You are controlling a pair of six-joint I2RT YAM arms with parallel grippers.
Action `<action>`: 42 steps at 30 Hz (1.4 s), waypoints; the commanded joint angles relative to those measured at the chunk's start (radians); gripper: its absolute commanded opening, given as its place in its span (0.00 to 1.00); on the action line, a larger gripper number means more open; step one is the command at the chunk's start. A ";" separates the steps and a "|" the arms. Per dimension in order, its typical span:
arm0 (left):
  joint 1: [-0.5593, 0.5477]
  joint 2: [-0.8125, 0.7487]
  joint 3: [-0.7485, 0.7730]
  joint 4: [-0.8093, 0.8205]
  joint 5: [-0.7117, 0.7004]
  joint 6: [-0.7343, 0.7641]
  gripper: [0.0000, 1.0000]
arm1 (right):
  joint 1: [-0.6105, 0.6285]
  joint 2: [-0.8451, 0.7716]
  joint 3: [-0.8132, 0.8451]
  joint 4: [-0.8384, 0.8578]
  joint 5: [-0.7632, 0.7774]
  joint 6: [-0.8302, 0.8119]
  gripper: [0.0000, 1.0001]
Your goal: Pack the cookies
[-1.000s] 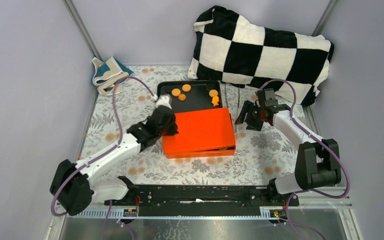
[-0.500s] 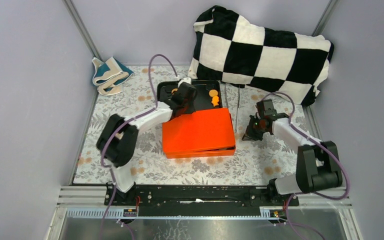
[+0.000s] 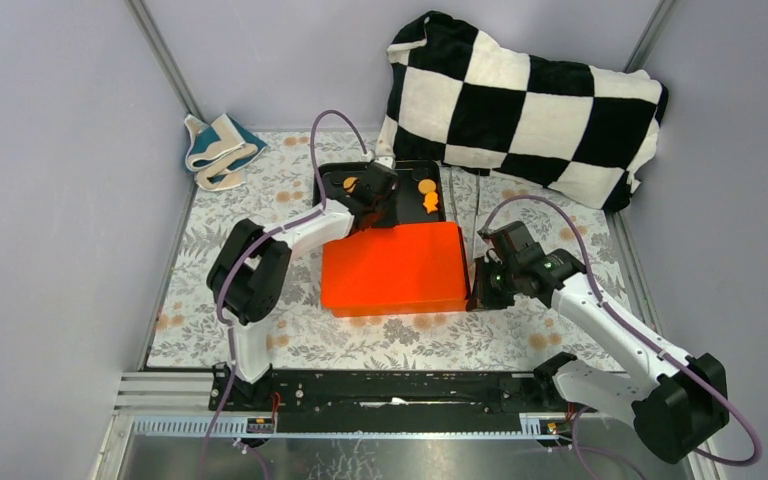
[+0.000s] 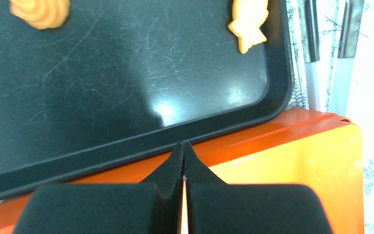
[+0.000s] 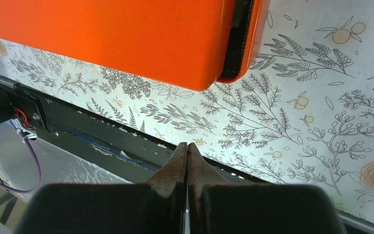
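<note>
My left gripper should retreat and push the lid's opposite end [image 3: 324,275], as the orange box's lid leaves a dark gap at the box's end [image 3: 465,262] by my right gripper.
Orange cookies lie in the black tray [image 3: 400,172]: a round one [image 3: 350,184] at the left, another [image 3: 426,186] and a fish-shaped one [image 3: 429,203] at the right. The left wrist view shows a swirl cookie [image 4: 41,9] and the fish cookie [image 4: 248,22]. An orange lidded box [image 3: 395,268] sits just in front of the tray. My left gripper [image 3: 385,218] is shut and empty, its tips [image 4: 182,146] over the box's far edge by the tray rim. My right gripper [image 3: 478,295] is shut and empty, low beside the box's near right corner [image 5: 224,58].
Metal tongs [image 3: 475,215] lie right of the tray and box. A black-and-white checkered pillow [image 3: 520,100] fills the back right. A folded cloth [image 3: 220,148] lies at the back left. The black rail [image 3: 390,385] runs along the near edge.
The left arm has swung from the box's left side up to the tray's near rim. The right gripper has shut and moved from beside the tongs down to the box's near right corner.
</note>
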 commanded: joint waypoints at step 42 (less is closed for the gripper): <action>-0.064 -0.446 -0.563 -0.100 -0.098 -0.444 0.00 | -0.210 0.482 0.090 0.368 -0.113 -0.009 0.00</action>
